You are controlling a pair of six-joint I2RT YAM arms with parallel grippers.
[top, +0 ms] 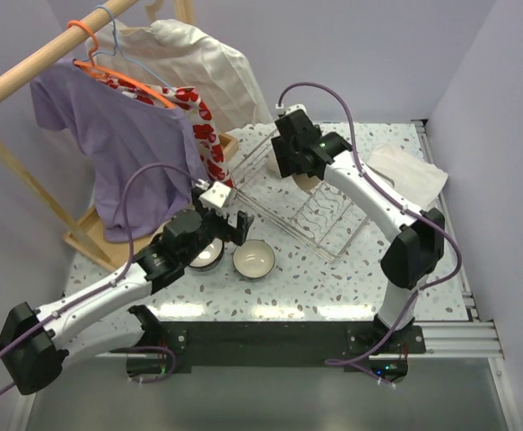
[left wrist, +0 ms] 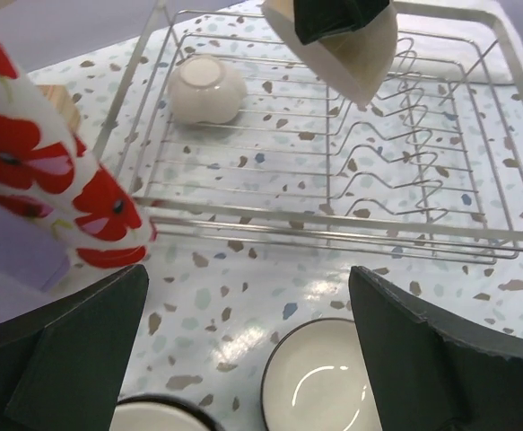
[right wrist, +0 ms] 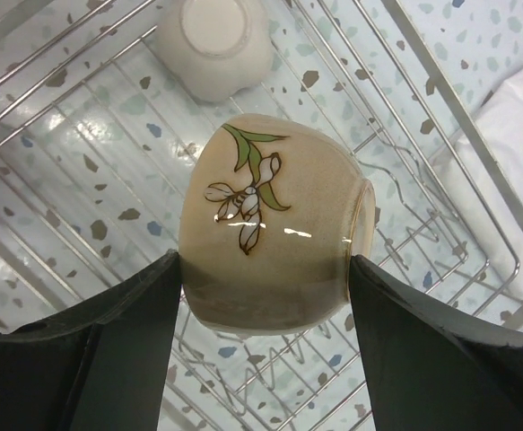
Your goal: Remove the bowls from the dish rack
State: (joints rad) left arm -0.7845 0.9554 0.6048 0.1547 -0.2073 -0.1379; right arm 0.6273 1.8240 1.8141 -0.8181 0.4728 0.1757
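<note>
My left gripper keeps moving toward that rim until its open fingers are on both sides of it, as the beige bowl's lower rim (top: pixel 307 184) sticks out free of my right gripper.
My right gripper (right wrist: pixel 265 305) is shut on a beige bowl (right wrist: pixel 270 233) painted with a flower, held on its side above the dish rack (right wrist: pixel 440 81). In the top view this gripper (top: pixel 301 171) hangs over the rack's (top: pixel 333 229) far part. One white bowl (right wrist: pixel 214 45) lies upside down in the rack's corner (left wrist: pixel 207 88). Two pale-inside, dark-rimmed bowls stand on the table in front of the rack, one (top: pixel 255 259) right of the other (top: pixel 205 254). My left gripper (left wrist: pixel 248 350) is open just above them, with nothing between its fingers.
A wooden clothes rail (top: pixel 28 67) stands at the back left, with a purple shirt (top: pixel 126 153) and a red-flowered cloth (left wrist: pixel 55 171) hanging close to the rack's left side. A white cloth (top: pixel 409 171) lies on the table to the right of the rack.
</note>
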